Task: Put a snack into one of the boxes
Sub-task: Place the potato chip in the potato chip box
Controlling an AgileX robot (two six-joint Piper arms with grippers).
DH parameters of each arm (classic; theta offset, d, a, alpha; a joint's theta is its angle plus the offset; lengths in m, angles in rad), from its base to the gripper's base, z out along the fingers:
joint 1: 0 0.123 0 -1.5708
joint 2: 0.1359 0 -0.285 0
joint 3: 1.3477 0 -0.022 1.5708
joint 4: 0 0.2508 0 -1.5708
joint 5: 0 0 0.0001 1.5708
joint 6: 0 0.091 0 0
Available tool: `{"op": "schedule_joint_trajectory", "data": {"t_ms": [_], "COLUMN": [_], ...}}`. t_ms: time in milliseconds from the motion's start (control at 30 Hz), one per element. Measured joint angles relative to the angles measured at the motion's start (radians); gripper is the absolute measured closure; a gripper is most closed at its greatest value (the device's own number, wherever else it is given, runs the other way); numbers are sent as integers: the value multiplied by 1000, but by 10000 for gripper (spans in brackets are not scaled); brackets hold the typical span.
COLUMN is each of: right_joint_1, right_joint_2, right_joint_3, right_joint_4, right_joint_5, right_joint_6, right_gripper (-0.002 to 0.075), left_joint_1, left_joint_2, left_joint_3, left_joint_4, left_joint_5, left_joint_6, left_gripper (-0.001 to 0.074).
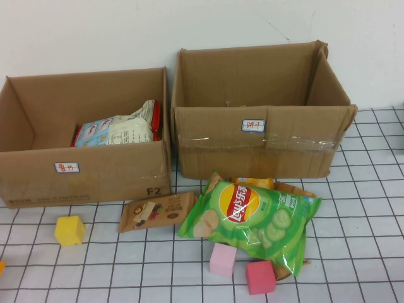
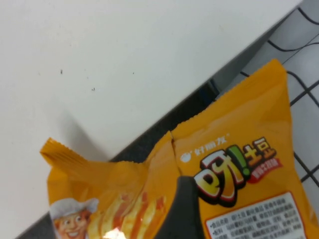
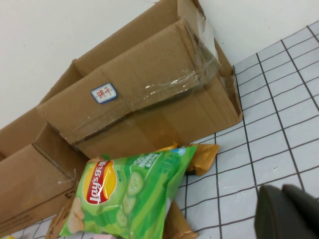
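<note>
The orange potato-snack bag (image 2: 192, 159) is under the open fingers of my left gripper, clear of its neighbours. I keep going down until the fingers straddle its logo (image 2: 233, 174), then close them.
A green Lay's chip bag (image 1: 252, 218) lies on the grid table in front of two open cardboard boxes; it also shows in the right wrist view (image 3: 129, 196). The left box (image 1: 95, 173) holds several snack bags (image 1: 120, 131). The right box (image 1: 265, 148) looks empty. A brown snack bar (image 1: 156, 210) lies left of the Lay's bag. Neither arm shows in the high view. In the left wrist view my left gripper (image 2: 187, 191) is open at an orange potato-snack bag (image 2: 239, 164), one dark finger lying across it. My right gripper (image 3: 286, 211) is shut and empty above the table, right of the Lay's bag.
A yellow cube (image 1: 69, 230) sits at the front left and two pink cubes (image 1: 223, 260) (image 1: 261, 276) in front of the Lay's bag. Orange-brown packets (image 1: 293, 188) stick out from under it. A white wall stands behind the boxes.
</note>
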Motion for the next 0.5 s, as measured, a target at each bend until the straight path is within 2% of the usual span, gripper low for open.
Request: {"op": "schedule_joint_trajectory", "data": {"t_ms": [500], "right_joint_1": [0], "right_joint_2": [0], "right_joint_3": [0], "right_joint_4": [0], "right_joint_5": [0], "right_joint_6": [-6], "right_gripper": [727], "left_joint_1": [0], "left_joint_2": [113], "left_joint_3": [-2], "left_joint_4": [2], "left_joint_5": [-190], "left_joint_6": [-86], "left_gripper": [177]}}
